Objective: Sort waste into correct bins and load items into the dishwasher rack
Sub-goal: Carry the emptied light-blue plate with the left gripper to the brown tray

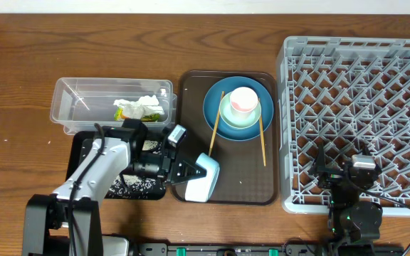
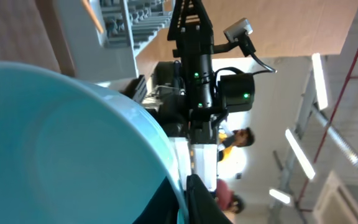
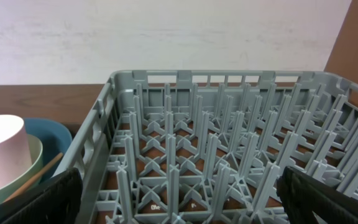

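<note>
The light-blue bowl (image 1: 203, 179) hangs above the brown tray's clear front (image 1: 235, 176), so my left gripper goes on turning it upright and lowering it until its base sits there.
My left gripper (image 1: 189, 173) is shut on the rim of the small light-blue bowl (image 1: 203, 180) and holds it tipped on its side over the front-left corner of the brown serving tray (image 1: 240, 188). In the left wrist view the bowl (image 2: 55, 143) fills the left side, with my fingers (image 2: 188, 202) pinching its edge. Rice grains (image 1: 137, 187) lie in the black tray. The napkin (image 1: 146, 104) and wrapper (image 1: 123, 112) lie in the clear tub (image 1: 73, 99). My right gripper (image 1: 344, 165) is open over the front of the rack (image 1: 361, 85).
On the brown tray the dark-blue plate (image 1: 213, 107) carries the pale-green bowl (image 1: 228, 121) with the white-pink cup (image 1: 243, 102) in it. Two chopsticks (image 1: 262, 139) lean across the plate. The right wrist view shows the rack's pegs (image 3: 229, 143) and the cup (image 3: 2, 155).
</note>
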`<action>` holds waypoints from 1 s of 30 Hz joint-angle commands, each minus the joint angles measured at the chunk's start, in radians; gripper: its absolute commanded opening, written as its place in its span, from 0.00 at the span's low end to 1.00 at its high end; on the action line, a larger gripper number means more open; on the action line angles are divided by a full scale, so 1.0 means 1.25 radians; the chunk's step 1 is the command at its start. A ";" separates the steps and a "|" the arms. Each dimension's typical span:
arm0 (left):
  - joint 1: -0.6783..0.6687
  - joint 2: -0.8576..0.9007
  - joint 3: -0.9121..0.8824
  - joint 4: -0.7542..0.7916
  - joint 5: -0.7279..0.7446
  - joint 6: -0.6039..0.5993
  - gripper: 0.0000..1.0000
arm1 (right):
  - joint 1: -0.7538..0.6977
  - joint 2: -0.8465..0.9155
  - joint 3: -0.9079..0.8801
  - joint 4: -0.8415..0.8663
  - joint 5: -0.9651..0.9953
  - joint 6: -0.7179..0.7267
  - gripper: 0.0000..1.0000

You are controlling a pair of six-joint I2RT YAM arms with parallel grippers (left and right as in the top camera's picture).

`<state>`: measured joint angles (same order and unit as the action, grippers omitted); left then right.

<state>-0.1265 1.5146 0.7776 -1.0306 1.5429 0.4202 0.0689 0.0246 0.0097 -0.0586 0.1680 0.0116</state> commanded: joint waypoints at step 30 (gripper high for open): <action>-0.350 -0.100 0.012 0.473 -0.728 -0.721 0.06 | 0.009 0.000 -0.003 -0.001 0.000 0.007 0.99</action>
<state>-0.5064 1.3987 0.7784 -0.4496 0.8070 -0.3477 0.0689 0.0246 0.0097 -0.0586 0.1680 0.0113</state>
